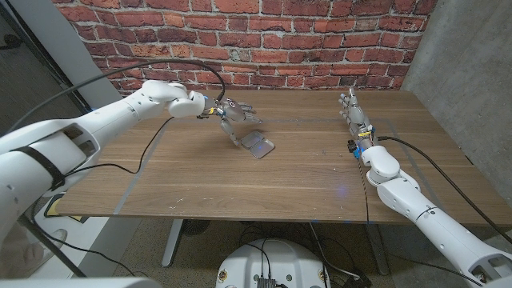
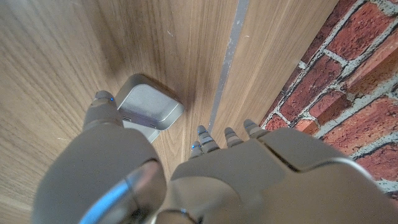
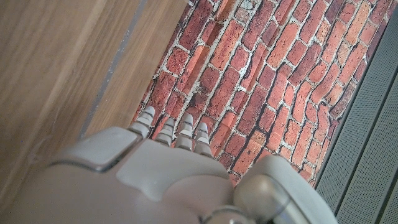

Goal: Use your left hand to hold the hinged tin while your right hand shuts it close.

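Observation:
The hinged tin (image 1: 262,149) will stay open when I lift it up, because its halves lie spread and are joined along a shared edge (image 1: 256,144).
The hinged tin (image 1: 258,145) is small and silver and lies on the wooden table (image 1: 304,184) near its middle. In the left wrist view the tin (image 2: 151,107) shows one rounded half with a flatter half beside it, so it seems to lie open. My left hand (image 1: 234,111) hovers just behind the tin with its fingers spread, holding nothing. Its thumb (image 2: 103,109) reaches down to the tin's near edge; I cannot tell whether it touches. My right hand (image 1: 353,114) stands on its edge far to the right of the tin, fingers straight (image 3: 176,132) and empty.
A red brick wall (image 1: 264,40) runs close behind the table's far edge, and a grey wall (image 1: 464,56) stands at the right. A black cable (image 1: 160,66) arcs over my left arm. Pale seam lines (image 2: 225,62) cross the tabletop.

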Tool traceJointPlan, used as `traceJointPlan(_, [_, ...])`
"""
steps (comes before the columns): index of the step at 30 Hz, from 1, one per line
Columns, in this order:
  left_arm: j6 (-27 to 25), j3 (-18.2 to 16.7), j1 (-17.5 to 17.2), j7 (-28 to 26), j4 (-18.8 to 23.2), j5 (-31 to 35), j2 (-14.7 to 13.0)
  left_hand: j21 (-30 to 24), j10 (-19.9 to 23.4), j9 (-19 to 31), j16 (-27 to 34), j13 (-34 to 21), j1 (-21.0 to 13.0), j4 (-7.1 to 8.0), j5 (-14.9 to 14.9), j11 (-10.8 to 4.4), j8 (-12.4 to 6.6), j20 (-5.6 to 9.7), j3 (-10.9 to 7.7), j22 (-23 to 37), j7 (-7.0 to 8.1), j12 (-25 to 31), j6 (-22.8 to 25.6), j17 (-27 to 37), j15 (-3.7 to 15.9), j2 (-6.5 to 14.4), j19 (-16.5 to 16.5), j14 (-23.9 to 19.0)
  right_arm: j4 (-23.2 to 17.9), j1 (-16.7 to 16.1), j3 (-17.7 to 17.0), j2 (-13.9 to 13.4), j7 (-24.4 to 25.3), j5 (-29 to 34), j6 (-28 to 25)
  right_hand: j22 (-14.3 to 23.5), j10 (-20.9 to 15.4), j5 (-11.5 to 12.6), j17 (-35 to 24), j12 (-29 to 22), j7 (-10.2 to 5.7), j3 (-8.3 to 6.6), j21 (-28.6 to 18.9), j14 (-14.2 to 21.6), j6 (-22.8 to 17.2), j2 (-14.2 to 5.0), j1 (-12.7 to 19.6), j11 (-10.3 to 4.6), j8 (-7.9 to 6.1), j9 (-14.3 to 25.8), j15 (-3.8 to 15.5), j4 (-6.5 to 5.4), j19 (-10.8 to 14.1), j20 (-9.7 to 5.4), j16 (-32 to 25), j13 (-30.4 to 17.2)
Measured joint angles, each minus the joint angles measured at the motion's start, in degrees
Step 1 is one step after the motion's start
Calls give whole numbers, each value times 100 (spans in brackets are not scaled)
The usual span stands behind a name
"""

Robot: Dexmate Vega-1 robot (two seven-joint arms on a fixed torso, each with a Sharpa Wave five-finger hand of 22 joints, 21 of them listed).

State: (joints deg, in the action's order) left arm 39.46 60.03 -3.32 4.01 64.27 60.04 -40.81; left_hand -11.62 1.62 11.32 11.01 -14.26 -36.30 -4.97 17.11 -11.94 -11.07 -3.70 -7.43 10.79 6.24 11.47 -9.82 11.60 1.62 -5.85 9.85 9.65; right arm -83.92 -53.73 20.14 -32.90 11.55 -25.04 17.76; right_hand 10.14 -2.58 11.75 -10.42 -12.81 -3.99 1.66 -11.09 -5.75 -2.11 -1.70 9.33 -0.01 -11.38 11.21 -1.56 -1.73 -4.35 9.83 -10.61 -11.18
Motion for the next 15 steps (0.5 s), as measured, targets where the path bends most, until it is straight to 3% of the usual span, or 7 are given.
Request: traceJointPlan(15, [-33,217,77,-243,-141,158,102,0,174,0,24,0,-1,23,0,-23,-102,0,23,0,82,92,-23,-1,0,0,0,0,-5,41,26,17,5,27,-24,0,0,0,0,0,0,0,0,-50,-1,0,0,0,0,0,12,0,-31,30,0,0])
